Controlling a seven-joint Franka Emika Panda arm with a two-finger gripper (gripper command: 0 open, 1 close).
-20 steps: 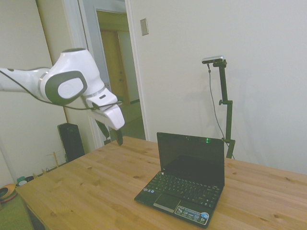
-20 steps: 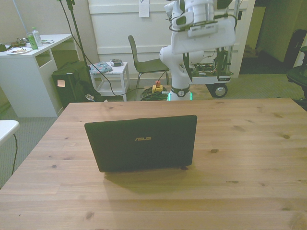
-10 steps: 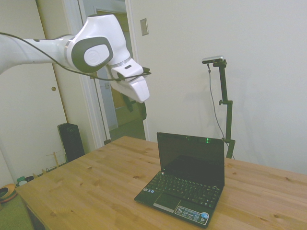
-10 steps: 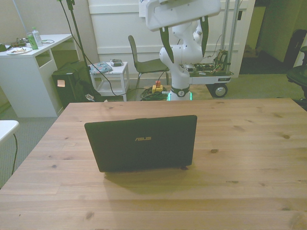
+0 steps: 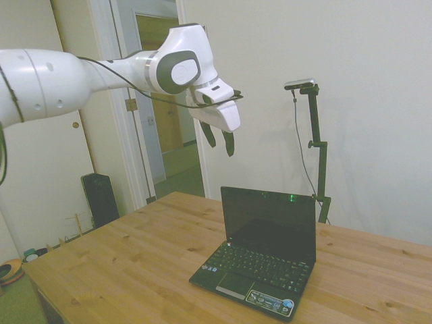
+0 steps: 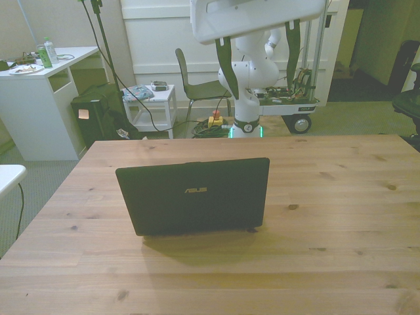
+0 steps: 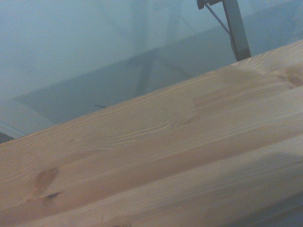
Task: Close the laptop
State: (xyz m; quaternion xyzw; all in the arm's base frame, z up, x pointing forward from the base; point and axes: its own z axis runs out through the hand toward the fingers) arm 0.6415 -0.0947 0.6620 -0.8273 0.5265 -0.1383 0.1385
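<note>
A hinge joins the lid (image 5: 269, 220) to the laptop's base along the keyboard's back edge (image 5: 270, 252). The lid should swing down when I push it, while the base stays in place.
The laptop (image 5: 266, 251) stands open near the middle of the wooden table (image 5: 121, 263), its dark screen upright and its black keyboard showing. In the front view I see only the back of the laptop's (image 6: 193, 195) glossy black lid. My gripper (image 5: 220, 140) hangs in the air well above the table, up and to the left of the lid's top edge in the side view. Its fingers are apart and hold nothing. In the front view the gripper (image 6: 258, 71) hovers high behind the laptop. The wrist view shows only bare table (image 7: 156, 156) boards, the wall and part of the camera stand.
Behind the table in the front view stand a chair (image 6: 197, 85), a small white side table (image 6: 154, 98) and a white desk (image 6: 39, 98) with bottles at the front view's left. A black box (image 5: 100, 199) stands on the floor by the doorway in the side view.
The arm has swung up and to the right in the side view, carrying the gripper from low beside the table to high near the laptop's lid. The laptop has not moved.
</note>
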